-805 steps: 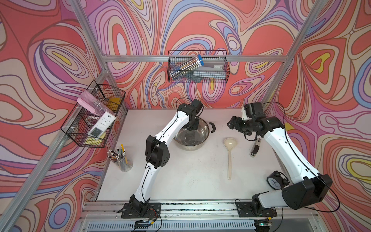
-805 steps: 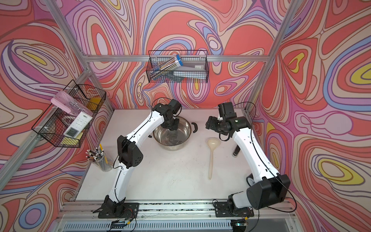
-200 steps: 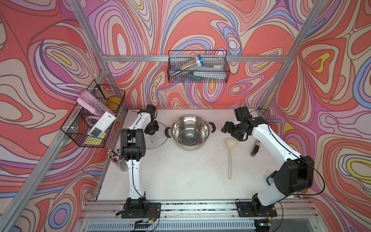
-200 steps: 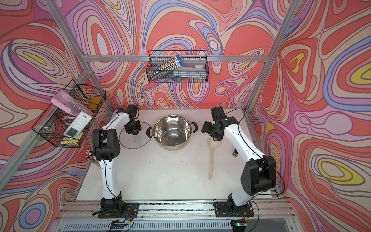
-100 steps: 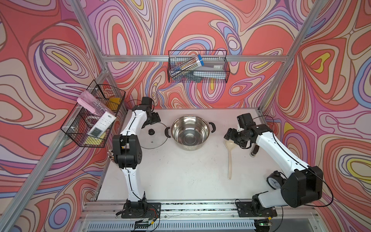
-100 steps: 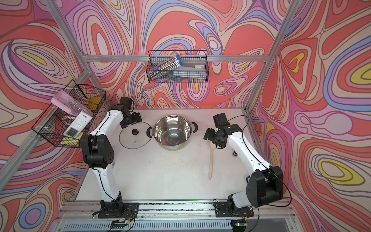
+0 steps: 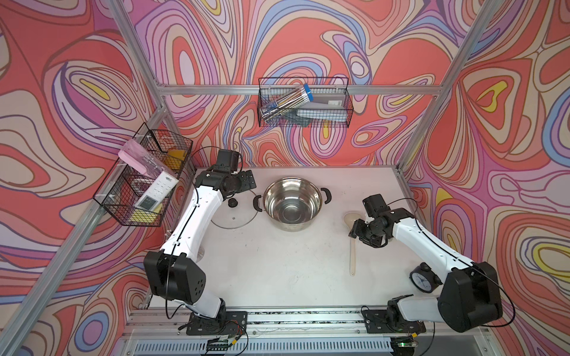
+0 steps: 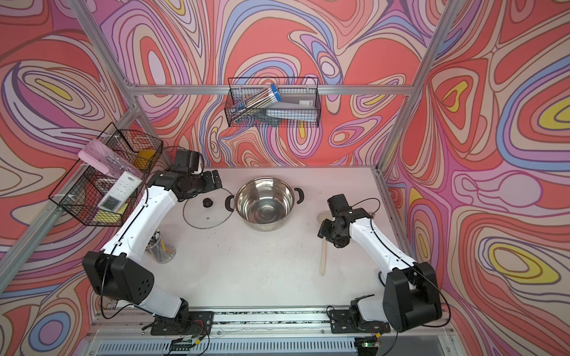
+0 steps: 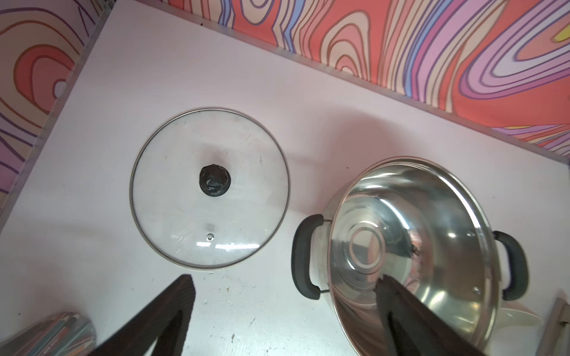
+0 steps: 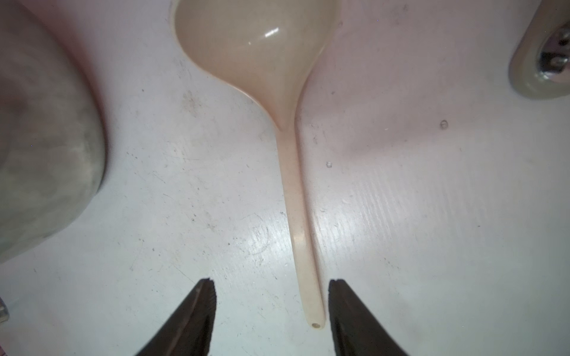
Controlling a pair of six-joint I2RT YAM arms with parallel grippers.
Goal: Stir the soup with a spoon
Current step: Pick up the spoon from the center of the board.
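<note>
The end of the spoon's handle (image 7: 352, 271) will be left free by my right gripper once it grips and lifts the spoon, so I should keep moving my open left gripper over the pot (image 7: 292, 204) until it meets that end.
The spoon (image 7: 352, 253), a cream ladle, lies flat on the table right of the steel pot (image 7: 291, 203), bowl toward the back. No soup is in view; the pot's inside shows bare metal. My right gripper (image 7: 357, 230) hangs low over the spoon just in front of its bowl. In the right wrist view the gripper (image 10: 271, 283) is open, and the spoon handle (image 10: 300, 234) runs between the fingers, close to one fingertip (image 10: 337, 286). My left gripper (image 7: 246, 182) is open and holds nothing, above the back edge of the glass lid (image 7: 234, 212). In the left wrist view it (image 9: 285, 280) stands wide.
The lid (image 9: 209, 188) lies flat left of the pot (image 9: 413, 255), knob up. A pen cup (image 8: 160, 249) stands by the left arm and a small clock (image 7: 421, 279) at the front right. Wire baskets hang on the left wall (image 7: 142, 185) and back wall (image 7: 303, 103).
My left gripper let go of the lid's knob, opened wide and rose. My right gripper moved frontward from beside the spoon's bowl to over the handle, its jaws narrowing.
</note>
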